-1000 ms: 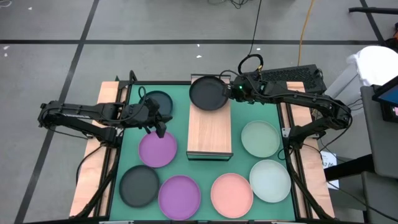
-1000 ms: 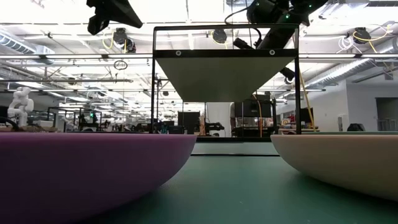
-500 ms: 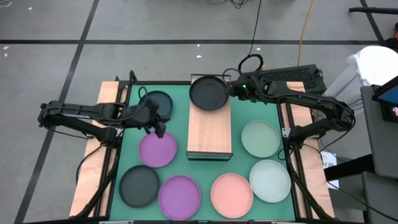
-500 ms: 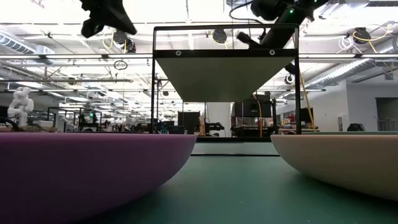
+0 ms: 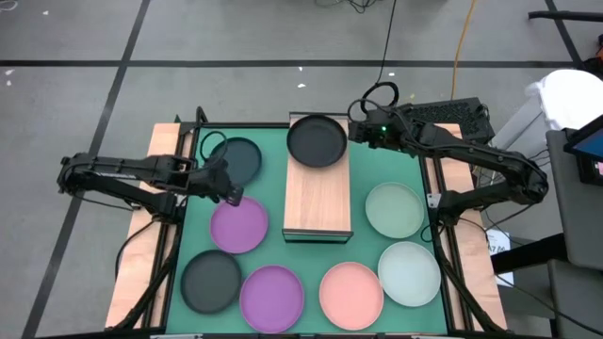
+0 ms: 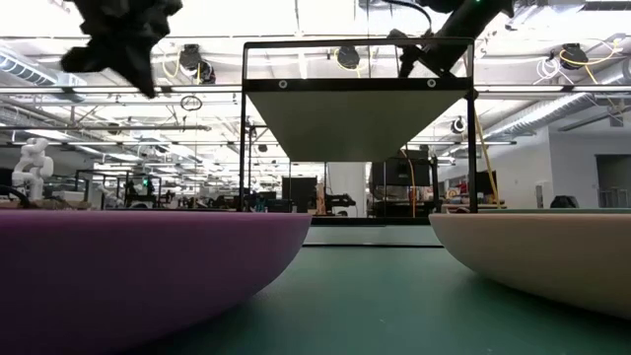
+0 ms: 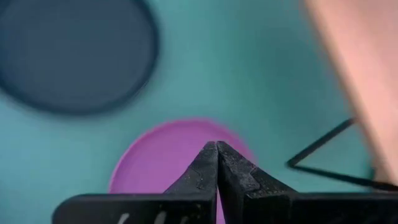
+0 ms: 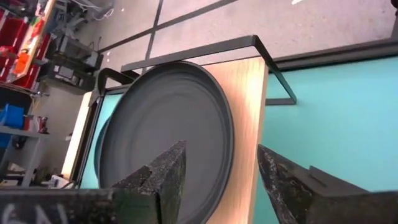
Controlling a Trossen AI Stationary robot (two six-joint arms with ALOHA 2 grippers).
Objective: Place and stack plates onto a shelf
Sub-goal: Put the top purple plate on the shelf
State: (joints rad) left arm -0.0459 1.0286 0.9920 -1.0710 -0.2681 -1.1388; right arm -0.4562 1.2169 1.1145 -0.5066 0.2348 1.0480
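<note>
The far purple plate's rim (image 5: 212, 221) is clear of the dark grey plates, so my left gripper next needs to open its shut fingers and go down until they are on both sides of that rim (image 5: 215, 213).
A dark grey plate (image 5: 317, 141) rests flat on the far end of the light wooden shelf (image 5: 317, 202); it also shows in the right wrist view (image 8: 161, 130). My right gripper (image 5: 363, 135) is open and empty just right of that plate's rim (image 8: 221, 165). My left gripper (image 5: 226, 188) is shut and empty. It hangs in the air over the far rim of a purple plate (image 5: 238, 224), near another dark grey plate (image 5: 238, 158) on the green mat. In the left wrist view the shut fingertips (image 7: 216, 146) hang over the purple plate (image 7: 168, 162).
On the mat's near part lie a dark grey plate (image 5: 210, 281), a purple plate (image 5: 271, 297), a pink plate (image 5: 350, 294), a whitish-blue plate (image 5: 409, 273) and a pale green plate (image 5: 394, 209). The shelf stands on a black metal frame (image 6: 244, 138).
My right gripper has drawn back from the dark grey plate toward the table's right edge; the plate stays on the shelf's far end. My left gripper has moved a little toward the table's left edge, staying shut.
</note>
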